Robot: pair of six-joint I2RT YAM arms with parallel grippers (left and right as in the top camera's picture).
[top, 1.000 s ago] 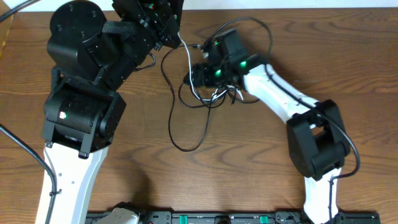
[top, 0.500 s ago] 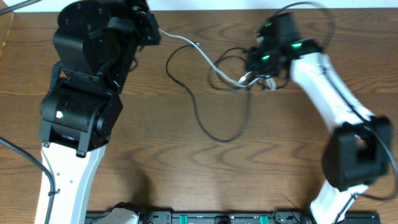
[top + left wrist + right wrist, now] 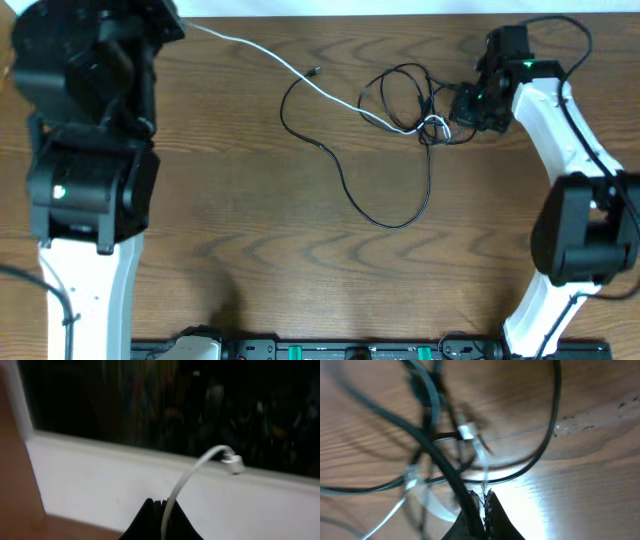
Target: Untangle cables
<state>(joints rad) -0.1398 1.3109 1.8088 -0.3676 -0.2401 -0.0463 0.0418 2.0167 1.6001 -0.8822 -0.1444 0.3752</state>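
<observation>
I should ease my left gripper back while my right gripper brings the tangle [image 3: 428, 108] closer, because the white cable [image 3: 315, 83] runs tight into the black tangle.
The white cable [image 3: 290, 68] runs from the top left across the table into the tangle of black cables [image 3: 405, 100] near the right arm. One black cable [image 3: 385, 215] loops out toward the table's middle. My left gripper [image 3: 162, 503] is shut on the white cable [image 3: 187, 477], whose plug end [image 3: 234, 464] curls free above the fingers. In the overhead view that gripper is out of frame past the top edge. My right gripper [image 3: 462, 104] sits at the tangle's right edge. In the right wrist view the right gripper [image 3: 484, 494] is shut, with a black cable [image 3: 445, 467] running in at its left finger.
The bulky left arm [image 3: 90, 130] fills the table's left side, and the white right arm [image 3: 560, 140] runs down the right side. A white wall strip [image 3: 100, 480] lies past the table's far edge. A black rail [image 3: 330, 350] lines the front edge.
The arms have drawn apart: the left one went left with the white cable, the right one went right, dragging the tangle. The white cable now lies stretched out across the table.
</observation>
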